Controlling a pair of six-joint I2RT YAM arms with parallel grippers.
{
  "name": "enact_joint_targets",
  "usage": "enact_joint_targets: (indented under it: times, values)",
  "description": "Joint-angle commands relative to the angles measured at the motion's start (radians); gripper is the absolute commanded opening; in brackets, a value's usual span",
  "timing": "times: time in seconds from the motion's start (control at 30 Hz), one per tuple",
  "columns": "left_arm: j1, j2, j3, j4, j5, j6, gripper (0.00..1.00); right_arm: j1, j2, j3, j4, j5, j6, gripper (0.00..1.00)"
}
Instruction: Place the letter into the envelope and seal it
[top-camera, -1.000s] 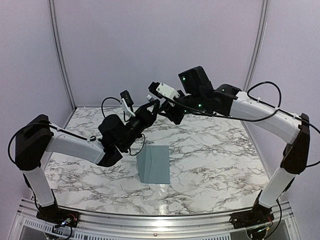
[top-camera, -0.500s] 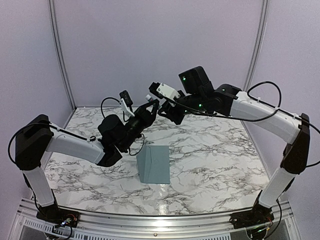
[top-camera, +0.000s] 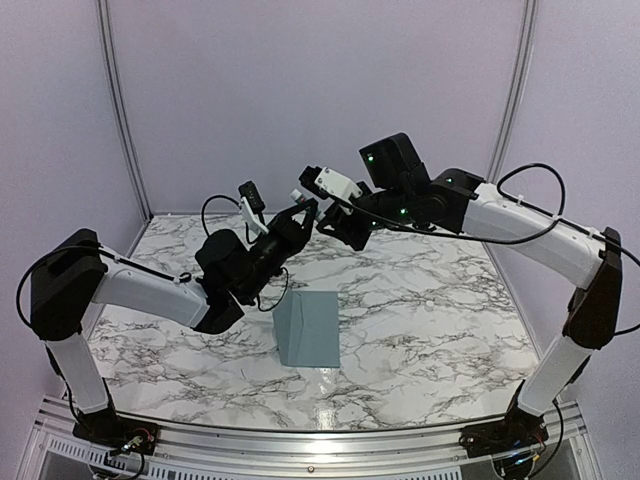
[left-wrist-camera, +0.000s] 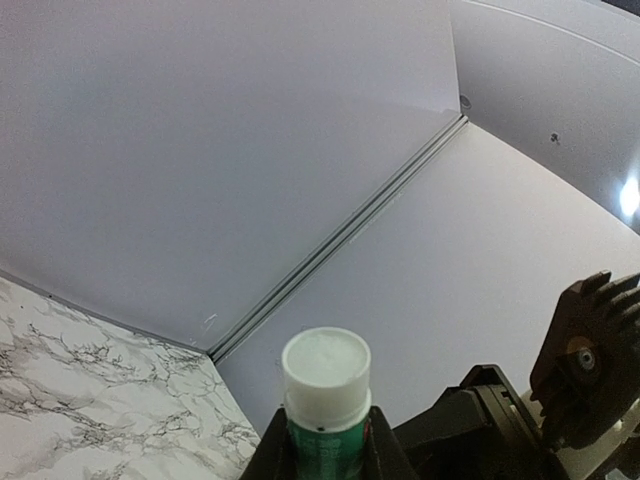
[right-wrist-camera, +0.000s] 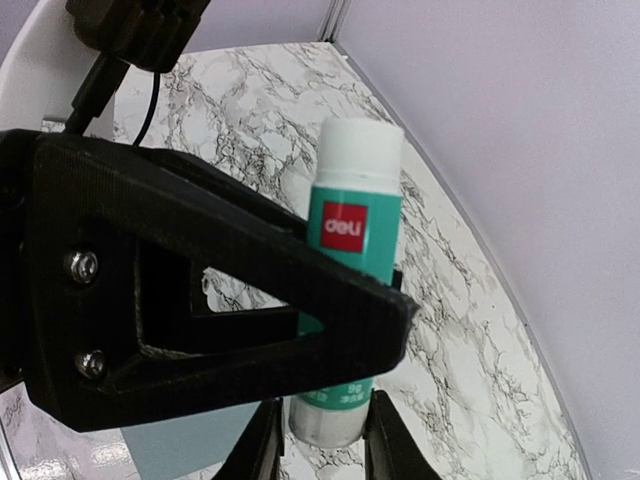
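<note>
I should open my right gripper, back off and come in farther (right-wrist-camera: 334, 402) around the silver base, because its hold on the glue stick's silver base (right-wrist-camera: 326, 425) is only shallow.
A green glue stick (right-wrist-camera: 352, 250) with a white cap and a silver base is held up in the air between both grippers. My left gripper (left-wrist-camera: 325, 455) is shut on its green body, the cap (left-wrist-camera: 325, 375) pointing away. My right gripper (right-wrist-camera: 322, 435) is shut on its silver base. In the top view the left gripper (top-camera: 293, 218) and right gripper (top-camera: 325, 220) meet above the table's far middle. The blue-grey envelope (top-camera: 308, 328) lies flat on the table below them; it also shows in the right wrist view (right-wrist-camera: 190, 445). No cream letter is in view.
The marble table (top-camera: 430, 310) is closed in by pale walls with metal corner posts (top-camera: 120, 110). A metal rail (top-camera: 300, 440) runs along the near edge by the arm bases. The left finger (right-wrist-camera: 220, 290) crosses the right wrist view.
</note>
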Motion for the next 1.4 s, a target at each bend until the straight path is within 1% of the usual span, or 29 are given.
enact_joint_targets:
  times: [0.0, 0.1, 0.2, 0.23, 0.33, 0.53, 0.7, 0.83, 0.87, 0.97, 1.0, 1.07, 1.1, 1.13, 1.17, 1.23, 1.27, 1.3, 1.33, 1.37]
  values:
    - [0.007, -0.008, 0.005, 0.043, 0.020, -0.010, 0.00, -0.002, -0.013, 0.021, 0.021, -0.005, -0.002, 0.24]
    - [0.006, -0.009, 0.003, 0.043, 0.023, -0.010, 0.00, -0.002, -0.008, 0.024, 0.021, -0.010, -0.004, 0.23]
    - [0.008, -0.010, 0.002, 0.043, 0.023, -0.013, 0.00, -0.002, -0.007, 0.021, 0.020, -0.015, -0.004, 0.20]
    - [0.007, -0.009, 0.001, 0.043, 0.026, -0.015, 0.00, -0.002, -0.007, 0.018, 0.023, -0.015, -0.005, 0.20]
    - [0.010, -0.007, 0.002, 0.043, 0.032, -0.024, 0.00, -0.001, -0.007, 0.017, 0.029, -0.006, -0.002, 0.27]
    - [0.013, -0.001, 0.002, 0.043, 0.041, -0.037, 0.00, -0.002, -0.003, 0.025, 0.035, -0.008, -0.007, 0.27]
    - [0.014, -0.006, -0.002, 0.041, 0.043, -0.036, 0.00, -0.002, 0.002, 0.025, 0.029, -0.027, -0.006, 0.13]
    - [0.016, -0.004, -0.002, 0.034, 0.055, -0.043, 0.00, -0.003, -0.005, 0.027, 0.025, -0.081, -0.013, 0.06]
    - [0.018, -0.002, -0.001, 0.030, 0.063, -0.045, 0.00, -0.008, -0.007, 0.031, 0.017, -0.129, -0.018, 0.05]
    - [0.025, 0.003, -0.001, 0.025, 0.111, -0.042, 0.00, -0.076, -0.001, 0.072, -0.038, -0.492, 0.018, 0.03]
    - [0.027, 0.003, -0.002, 0.024, 0.132, -0.039, 0.00, -0.112, 0.005, 0.077, -0.046, -0.635, 0.047, 0.02]
    - [0.030, 0.002, -0.001, 0.024, 0.189, -0.026, 0.00, -0.202, 0.029, 0.067, -0.026, -1.002, 0.155, 0.03]
    - [0.032, 0.001, 0.000, 0.026, 0.223, -0.011, 0.00, -0.235, 0.050, 0.053, 0.009, -1.171, 0.225, 0.04]
    - [0.032, -0.001, 0.002, 0.025, 0.253, 0.004, 0.00, -0.258, 0.068, 0.022, 0.092, -1.316, 0.315, 0.03]
    - [0.032, -0.002, 0.002, 0.025, 0.276, 0.014, 0.00, -0.273, 0.062, -0.069, 0.253, -1.403, 0.464, 0.03]
    - [0.032, -0.006, 0.000, 0.023, 0.306, 0.026, 0.00, -0.286, 0.016, -0.242, 0.709, -1.455, 0.838, 0.03]
    - [0.031, -0.009, -0.002, 0.022, 0.307, 0.029, 0.00, -0.292, 0.001, -0.295, 0.870, -1.457, 0.963, 0.04]
    - [0.034, -0.012, -0.004, 0.019, 0.303, 0.032, 0.00, -0.296, -0.004, -0.314, 0.920, -1.459, 1.029, 0.07]
    - [0.034, -0.016, -0.006, 0.018, 0.297, 0.035, 0.00, -0.299, -0.005, -0.311, 0.896, -1.462, 1.010, 0.12]
    - [0.034, -0.022, -0.007, 0.016, 0.287, 0.037, 0.00, -0.309, -0.009, -0.301, 0.816, -1.457, 0.952, 0.17]
